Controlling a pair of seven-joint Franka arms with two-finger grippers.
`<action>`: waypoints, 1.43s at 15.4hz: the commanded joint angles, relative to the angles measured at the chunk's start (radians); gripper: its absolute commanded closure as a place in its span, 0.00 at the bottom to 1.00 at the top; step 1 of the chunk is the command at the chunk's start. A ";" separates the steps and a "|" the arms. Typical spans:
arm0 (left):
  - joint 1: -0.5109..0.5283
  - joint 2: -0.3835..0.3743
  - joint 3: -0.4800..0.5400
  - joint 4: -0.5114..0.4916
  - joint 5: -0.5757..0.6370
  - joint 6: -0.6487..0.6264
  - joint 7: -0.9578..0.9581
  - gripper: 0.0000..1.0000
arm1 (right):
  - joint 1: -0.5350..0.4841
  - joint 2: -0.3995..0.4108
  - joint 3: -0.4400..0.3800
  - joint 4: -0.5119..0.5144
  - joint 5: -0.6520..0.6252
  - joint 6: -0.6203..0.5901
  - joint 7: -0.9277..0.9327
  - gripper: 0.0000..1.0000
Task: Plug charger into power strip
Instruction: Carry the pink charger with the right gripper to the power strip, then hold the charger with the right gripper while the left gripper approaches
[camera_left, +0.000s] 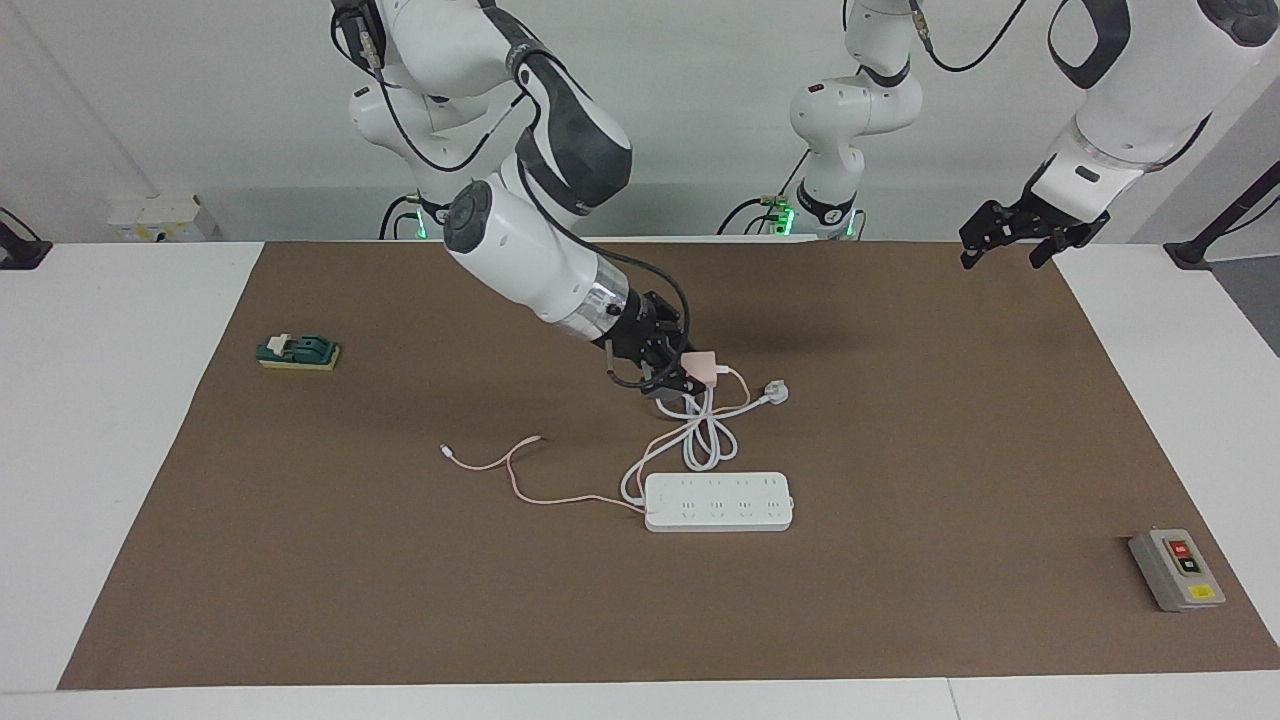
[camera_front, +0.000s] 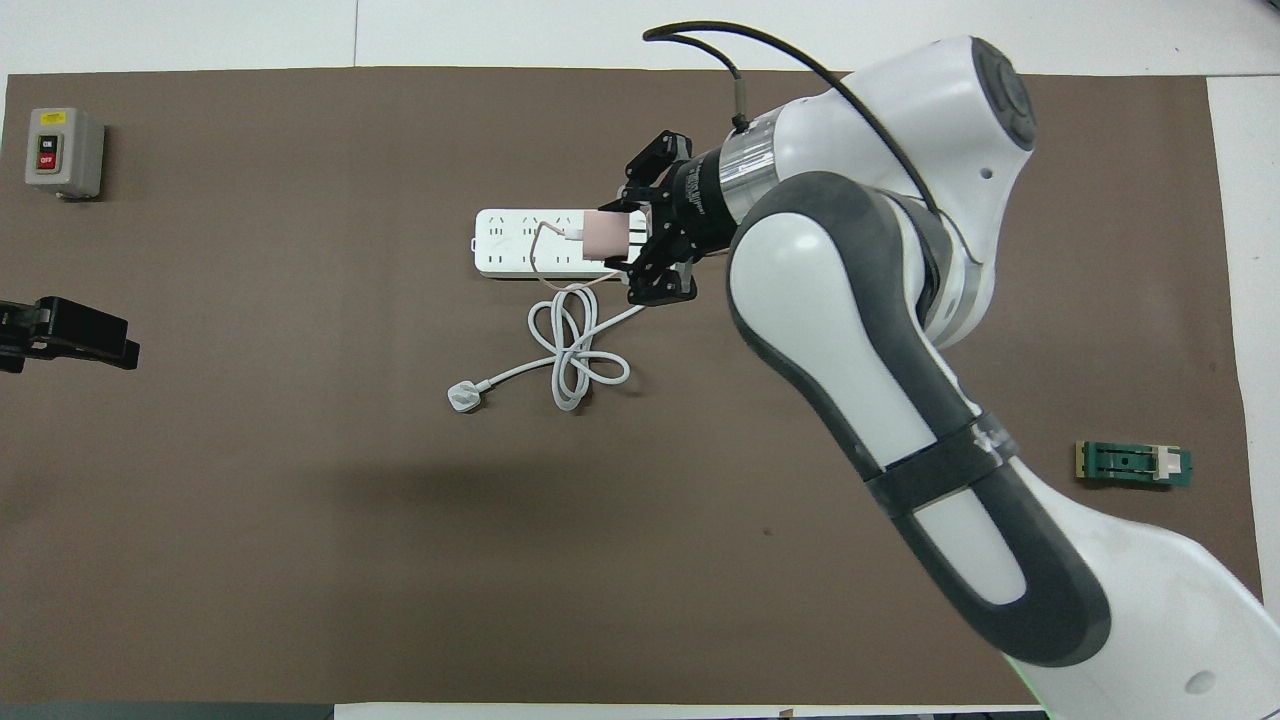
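The charger's prong side (camera_front: 626, 230) faces into my right gripper and the charger's cable end sticks out, so next my left gripper takes the charger by the cable end (camera_front: 587, 234).
My right gripper (camera_left: 688, 378) (camera_front: 628, 238) is shut on the charger (camera_left: 702, 366) (camera_front: 602, 234), a small pale-pink cube, and holds it up in the air over the strip's coiled white cord (camera_left: 706, 440) (camera_front: 570, 350). The charger's thin pink cable (camera_left: 520, 482) trails down across the mat. The power strip (camera_left: 718, 501) (camera_front: 520, 243) lies flat, sockets up, apart from the charger. In the overhead view the charger covers the strip's end toward the right arm. My left gripper (camera_left: 1005, 245) (camera_front: 70, 335) waits, open and empty, over the mat's edge at the left arm's end.
The strip's white three-pin plug (camera_left: 776, 392) (camera_front: 462, 398) lies nearer to the robots than the strip. A grey button box (camera_left: 1177, 569) (camera_front: 63, 152) stands at the left arm's end. A green block (camera_left: 298, 352) (camera_front: 1133, 464) lies at the right arm's end.
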 joint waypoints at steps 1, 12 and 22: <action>0.015 -0.054 0.015 -0.030 0.019 -0.049 0.010 0.00 | 0.034 0.009 -0.005 0.006 0.001 0.021 0.020 1.00; 0.045 -0.043 0.001 -0.241 -0.598 0.292 0.270 0.00 | 0.045 0.011 -0.005 -0.011 -0.001 0.018 0.036 1.00; 0.045 0.178 0.000 -0.169 -0.930 0.217 0.271 0.00 | 0.065 0.035 -0.005 -0.011 -0.010 0.023 0.048 1.00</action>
